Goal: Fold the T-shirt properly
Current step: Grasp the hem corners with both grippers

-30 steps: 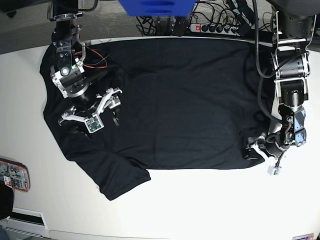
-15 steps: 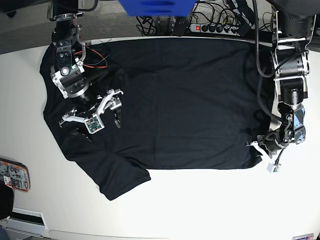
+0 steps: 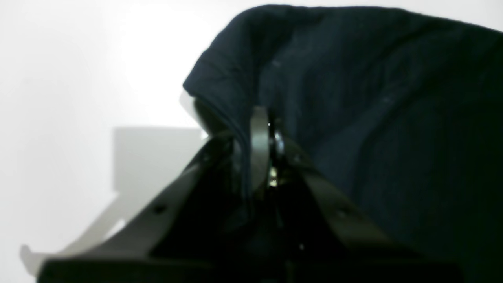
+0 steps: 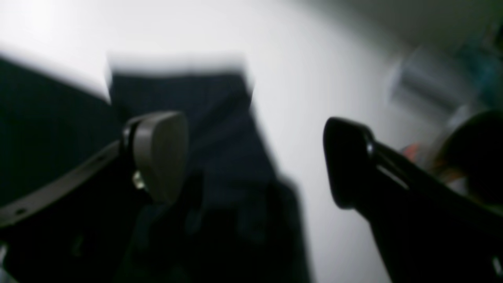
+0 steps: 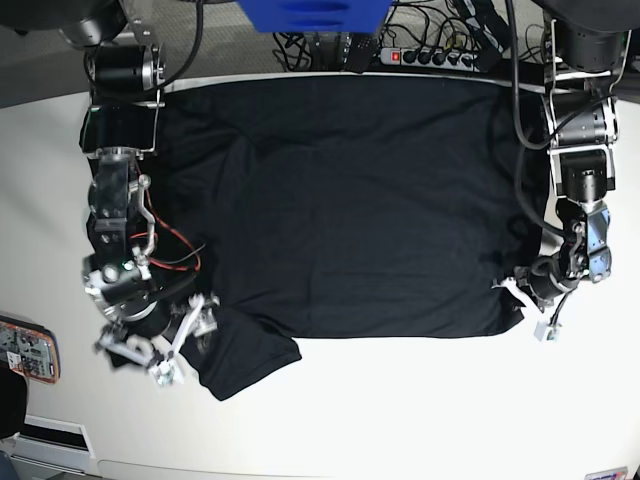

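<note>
My left gripper will keep pinching the T-shirt's far corner, so the T-shirt's far half will follow evenly and double over when carried toward the T-shirt's near edge.
The black T-shirt lies spread flat on the white table. At its front right corner in the base view, my left gripper is shut on the cloth. The left wrist view shows the same grip: my left gripper pinches the T-shirt's hem, which rises in a fold over the jaws. My right gripper hangs open over the front left sleeve. In the right wrist view, my right gripper has its fingers wide apart above the blurred sleeve, holding nothing.
A small orange-edged device lies at the table's left edge. A power strip with cables and a blue object sit behind the table's far edge. Red wires run along my right arm.
My right arm swung from the upper left of the shirt down to the front left sleeve, still open. My left gripper closed on the shirt's front right corner.
</note>
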Robot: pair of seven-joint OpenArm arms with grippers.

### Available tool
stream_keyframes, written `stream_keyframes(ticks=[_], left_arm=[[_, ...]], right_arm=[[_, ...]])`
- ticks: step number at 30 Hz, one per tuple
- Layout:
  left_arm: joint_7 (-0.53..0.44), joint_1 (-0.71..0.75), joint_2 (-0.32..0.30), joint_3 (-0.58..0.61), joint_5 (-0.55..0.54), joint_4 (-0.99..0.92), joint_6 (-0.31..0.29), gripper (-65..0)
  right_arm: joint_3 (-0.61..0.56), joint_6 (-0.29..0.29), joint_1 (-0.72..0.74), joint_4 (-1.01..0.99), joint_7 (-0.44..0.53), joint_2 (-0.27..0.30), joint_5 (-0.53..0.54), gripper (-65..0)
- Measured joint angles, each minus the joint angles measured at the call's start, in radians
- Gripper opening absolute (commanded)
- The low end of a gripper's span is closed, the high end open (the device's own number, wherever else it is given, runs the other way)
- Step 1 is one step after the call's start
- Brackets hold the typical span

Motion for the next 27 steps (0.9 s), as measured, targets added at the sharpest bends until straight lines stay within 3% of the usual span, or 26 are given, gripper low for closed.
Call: stream_keyframes(ticks=[4, 15, 20, 26, 27], left_arm=[[0.018, 0.044, 0.002, 0.001, 0.008, 0.084, 0.000, -65.0], [0.016, 0.060, 0.001, 0.003, 0.009, 0.113, 0.003, -65.0], [0.011, 0.070, 0.002, 0.002, 0.006, 0.114, 0.000, -65.0], [0.011, 0.071, 0.002, 0.002, 0.005, 0.114, 0.000, -65.0], [0.011, 0.071, 0.002, 0.002, 0.005, 0.114, 0.000, -65.0]], right_arm=[[0.005, -0.004, 0.043, -0.233, 0.010, 0.000, -0.002, -13.9], [0.005, 0.000, 0.263, -0.641, 0.160, -0.002, -0.008, -13.9], [0.007, -0.004, 0.369, -0.905, 0.305, 0.000, -0.010, -13.9], [0.008, -0.008, 0.426, -1.188, 0.549, 0.000, -0.005, -13.9], [0.009, -0.008, 0.422, -1.234, 0.628, 0.001, 0.008, -13.9]])
